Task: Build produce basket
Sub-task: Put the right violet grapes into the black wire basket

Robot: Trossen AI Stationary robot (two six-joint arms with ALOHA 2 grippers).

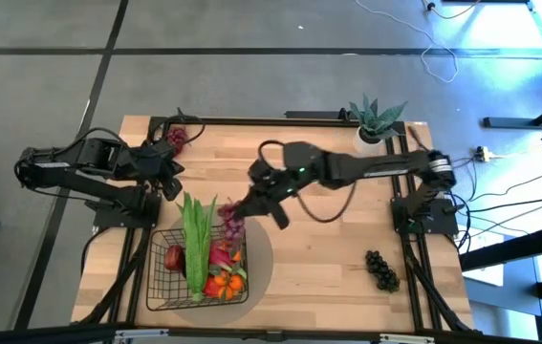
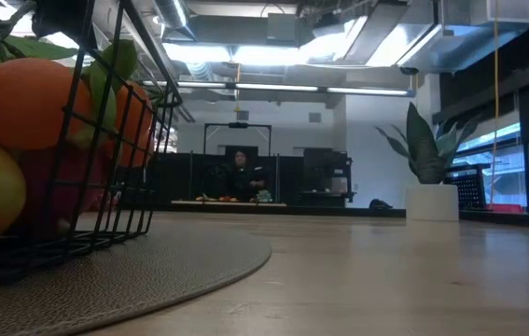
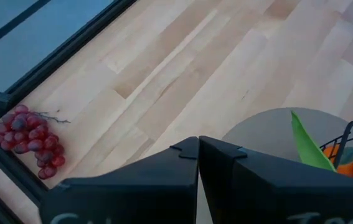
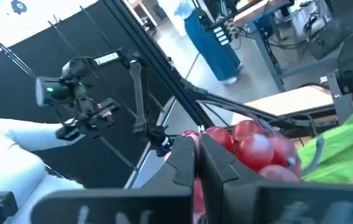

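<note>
I should keep carrying the red grapes across the green bunch (image 1: 195, 250) with my right gripper until they reach the basket's bottom beside the dark red fruit, because the basket's bottom lies open there.
The black wire basket (image 1: 167, 287) stands on a round grey mat (image 1: 261, 263) near the table's near edge. It holds a long green bunch (image 1: 197, 239), a pink dragon fruit (image 1: 221, 254), tangerines (image 1: 232, 282) and a dark red fruit (image 1: 173, 258). My right gripper (image 1: 244, 205) is above the basket's far right corner, shut on a bunch of red grapes (image 1: 233, 223). My left gripper (image 1: 171, 183) is shut and hovers left of the green bunch's far end. In the low view the basket (image 2: 147, 103) with tangerines (image 2: 21, 103) fills the left side. My right gripper holds the red grape bunch by its top (image 4: 210, 138), pinched between the two fingers, which come slanting down from the table's right. The stem itself is hidden behind the fingers. The bunch hangs below the fingers, over the basket's far right corner beside the green bunch (image 4: 344, 146).
A second red grape bunch (image 1: 177, 137) (image 3: 30, 140) lies at the far left corner. Dark grapes (image 1: 381, 269) lie near the right edge. A spiky plant in a white pot (image 1: 376, 119) stands at the far right. A person (image 2: 241, 173) sits in the room beyond.
</note>
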